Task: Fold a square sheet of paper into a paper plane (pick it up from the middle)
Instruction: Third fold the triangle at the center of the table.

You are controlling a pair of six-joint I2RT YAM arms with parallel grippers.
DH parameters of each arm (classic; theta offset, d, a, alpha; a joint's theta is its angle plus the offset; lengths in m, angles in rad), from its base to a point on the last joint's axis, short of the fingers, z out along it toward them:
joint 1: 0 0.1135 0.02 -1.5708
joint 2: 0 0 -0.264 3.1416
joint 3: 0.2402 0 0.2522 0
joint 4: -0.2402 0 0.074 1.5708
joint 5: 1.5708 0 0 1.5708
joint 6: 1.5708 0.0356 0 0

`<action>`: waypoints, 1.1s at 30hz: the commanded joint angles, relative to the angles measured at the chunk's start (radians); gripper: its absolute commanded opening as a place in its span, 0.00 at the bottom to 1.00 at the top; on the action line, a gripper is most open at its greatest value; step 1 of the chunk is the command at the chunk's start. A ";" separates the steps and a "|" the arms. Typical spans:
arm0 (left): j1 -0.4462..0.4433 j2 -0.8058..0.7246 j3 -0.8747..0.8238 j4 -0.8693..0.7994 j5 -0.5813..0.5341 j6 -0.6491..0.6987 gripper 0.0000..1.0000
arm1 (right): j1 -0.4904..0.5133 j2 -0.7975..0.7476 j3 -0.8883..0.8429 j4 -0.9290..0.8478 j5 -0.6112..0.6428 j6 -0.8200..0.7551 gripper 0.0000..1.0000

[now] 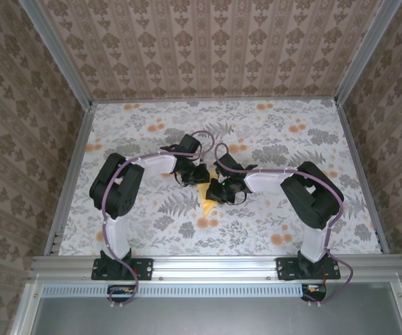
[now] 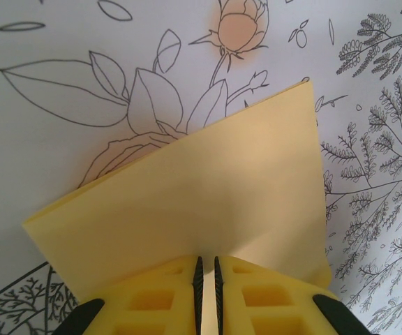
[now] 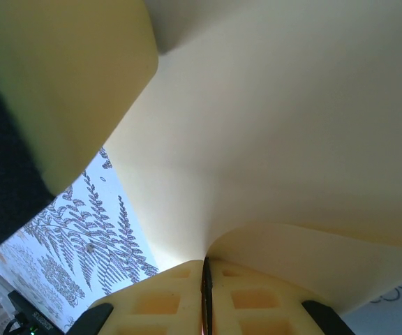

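Observation:
The layer of paper curls up (image 3: pixel 278 244) next to my right gripper. My left gripper should move back and hold the layer's end (image 3: pixel 170 252) before my right gripper slides along the fold.
The square sheet of paper (image 1: pixel 204 199) is pale yellow and folded over into layers, and it lies on the cloth between both grippers at the table's middle. A pointed corner of it faces the near edge. My left gripper (image 1: pixel 191 176) comes in from the far left side. In the left wrist view the left gripper (image 2: pixel 206 269) is shut on the near edge of the folded sheet (image 2: pixel 187 195), which slopes up over the cloth. My right gripper (image 1: pixel 218 190) holds the other side. In the right wrist view the right gripper (image 3: pixel 206 279) is shut on a curling layer of the sheet (image 3: pixel 278 139). A blurred yellow finger (image 3: pixel 68 84) of the left gripper sits close at the upper left.
A white cloth (image 1: pixel 278 139) printed with grey leaves and orange flower blotches covers the table. Metal rails run along the left (image 1: pixel 68 174), right (image 1: pixel 360 174) and near (image 1: pixel 215 264) edges. Patterned walls close in the far side and both flanks.

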 commanded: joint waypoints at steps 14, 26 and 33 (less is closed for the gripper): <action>-0.005 -0.009 0.010 -0.038 -0.002 0.022 0.17 | 0.008 0.036 0.005 -0.028 0.019 -0.002 0.11; 0.099 -0.217 -0.067 -0.034 -0.066 -0.068 0.32 | 0.008 0.041 0.003 -0.061 0.032 -0.008 0.34; 0.155 -0.281 -0.131 -0.036 -0.048 -0.073 0.35 | 0.008 0.037 0.001 -0.059 0.030 -0.013 0.38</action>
